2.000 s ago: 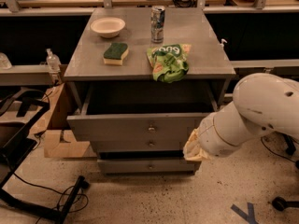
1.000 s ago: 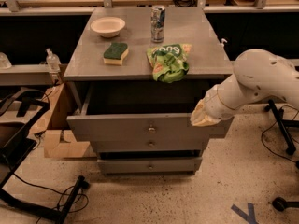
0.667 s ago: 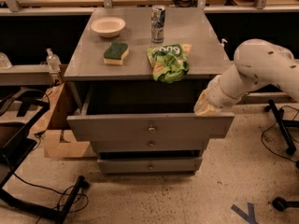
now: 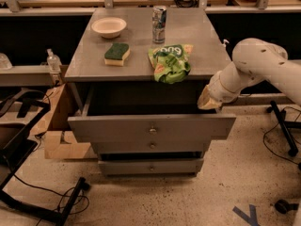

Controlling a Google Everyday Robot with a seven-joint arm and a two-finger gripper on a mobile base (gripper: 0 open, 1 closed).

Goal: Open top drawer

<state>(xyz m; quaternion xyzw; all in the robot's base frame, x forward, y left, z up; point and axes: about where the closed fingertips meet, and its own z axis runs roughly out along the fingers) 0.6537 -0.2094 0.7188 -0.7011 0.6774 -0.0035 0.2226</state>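
Observation:
My gripper should push the front's inner edge (image 4: 193, 115) away from the cabinet, because it is inside the partly open top drawer (image 4: 146, 100), behind the drawer's front.
The top drawer (image 4: 117, 127) is the widest grey front, with a small round metal knob (image 4: 152, 129) at centre. It stands pulled out from the grey cabinet, and its dark box is open under the cabinet top. Below it are the mid-width drawer (image 4: 151, 146) and the narrowest drawer (image 4: 151, 166), each slightly out. My gripper (image 4: 208, 100) is at the end of the white arm (image 4: 254, 65), just above the right end of the top drawer's front, beside the cabinet's right edge. It touches no knob.
On the cabinet top (image 4: 89, 55) lie a white bowl (image 4: 108, 26), a green and yellow sponge (image 4: 116, 53), a drink can (image 4: 159, 18) and a green chip bag (image 4: 170, 61). A cardboard box (image 4: 56, 126) and black cables sit on the floor at left. A chair base (image 4: 284, 131) stands at right.
My arm has moved back toward the cabinet, from in front of the drawers' right side to beside the cabinet's right edge. The top drawer stays pulled out.

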